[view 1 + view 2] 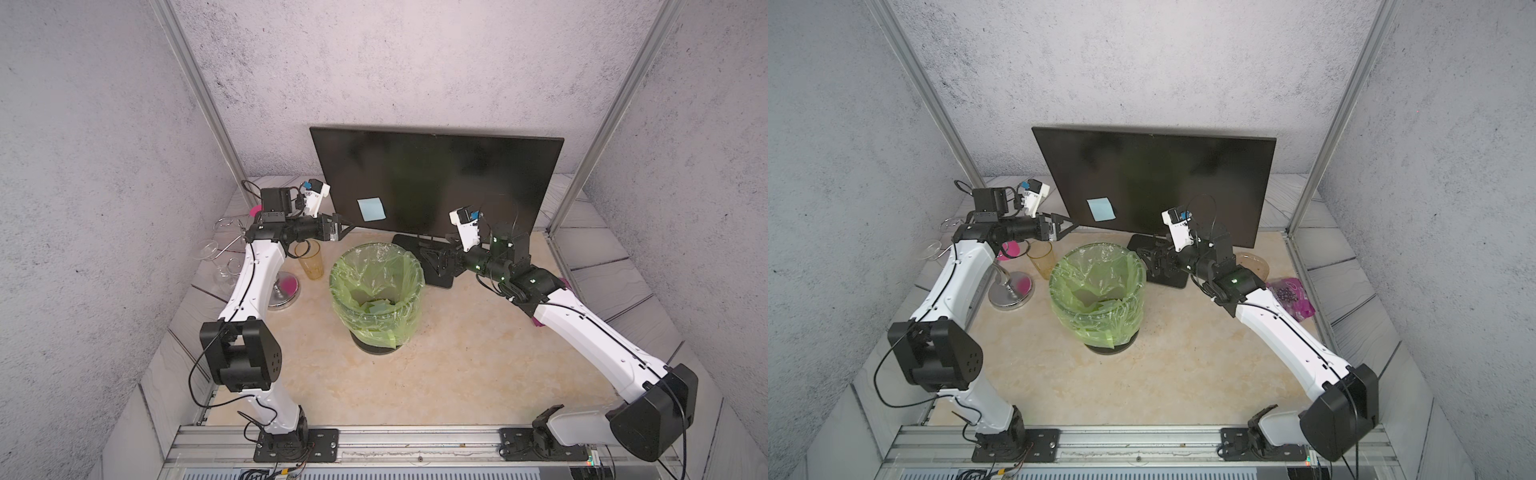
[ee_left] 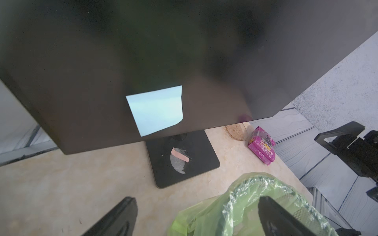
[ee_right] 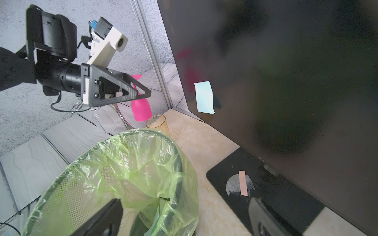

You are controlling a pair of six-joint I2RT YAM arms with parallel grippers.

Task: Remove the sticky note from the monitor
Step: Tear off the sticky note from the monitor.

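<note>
The sticky note (image 1: 371,209) sits on the monitor's end beside my left gripper, away from my right gripper, so my left gripper should pinch its near lower corner (image 1: 365,219).
The black monitor (image 1: 436,166) (image 1: 1154,166) stands at the back of the table. A light blue sticky note (image 1: 370,209) (image 1: 1101,209) (image 2: 156,110) (image 3: 204,97) is stuck on the lower left of its screen, one lower corner curling off. My left gripper (image 1: 348,228) (image 1: 1071,226) (image 2: 197,199) (image 3: 141,93) hovers open just left of the screen's lower left corner, pointing at the note, nothing between its fingers. My right gripper (image 1: 430,259) (image 1: 1148,259) (image 3: 186,201) is open and empty, raised in front of the monitor base (image 2: 184,159) (image 3: 266,194), beside the bin and higher than its rim.
A mesh bin lined with a green bag (image 1: 337,286) (image 1: 1059,291) (image 3: 133,134) stands in front of the monitor with paper scraps inside. An amber cup (image 1: 311,259) (image 1: 1042,257) and a glass rack (image 1: 284,291) are at left. A pink packet (image 1: 1291,297) (image 2: 261,145) lies at right.
</note>
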